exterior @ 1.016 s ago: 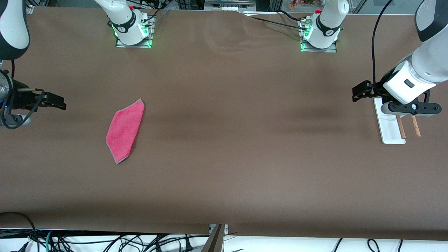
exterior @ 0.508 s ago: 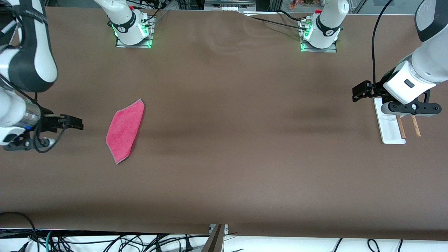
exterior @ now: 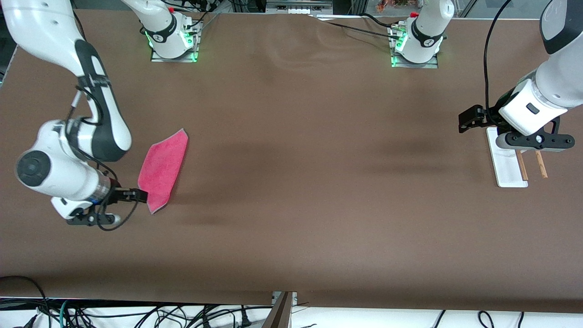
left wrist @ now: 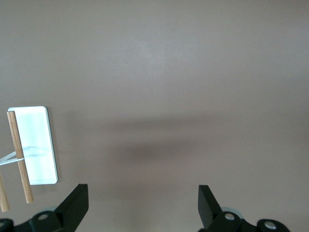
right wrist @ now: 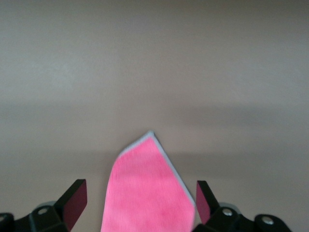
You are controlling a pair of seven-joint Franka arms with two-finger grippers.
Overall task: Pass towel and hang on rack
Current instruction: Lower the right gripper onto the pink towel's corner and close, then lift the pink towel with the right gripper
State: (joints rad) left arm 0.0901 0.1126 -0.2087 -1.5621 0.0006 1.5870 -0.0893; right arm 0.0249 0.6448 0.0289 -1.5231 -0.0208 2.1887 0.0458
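I expect the folded pink-red towel [exterior: 164, 170] to gape open and show its grey inner side when I lift it by the corner, since only the rounded edge [right wrist: 108, 186] without grey trim is a fold that joins its layers.
The pink-red towel [exterior: 164, 168] lies flat on the brown table toward the right arm's end. My right gripper [exterior: 140, 196] is open, over the towel's corner nearest the front camera. In the right wrist view the towel [right wrist: 145, 188] fills the space between the spread fingers of the right gripper [right wrist: 140, 192]. The rack [exterior: 505, 166] stands at the left arm's end, with a white base and two brown rods [exterior: 522, 165]. My left gripper [exterior: 465, 121] hangs open beside the rack and holds nothing. The left wrist view shows the rack [left wrist: 39, 145] off to one side of the left gripper [left wrist: 143, 195].
Both arm bases [exterior: 173, 41] [exterior: 415, 45] stand along the table edge farthest from the front camera. Loose cables [exterior: 136, 314] lie below the edge nearest that camera. Bare brown table [exterior: 309, 159] stretches between the towel and the rack.
My right arm has swung in from the table's end toward the front camera, bringing its open gripper to the towel's corner. The left arm, towel and rack have not moved.
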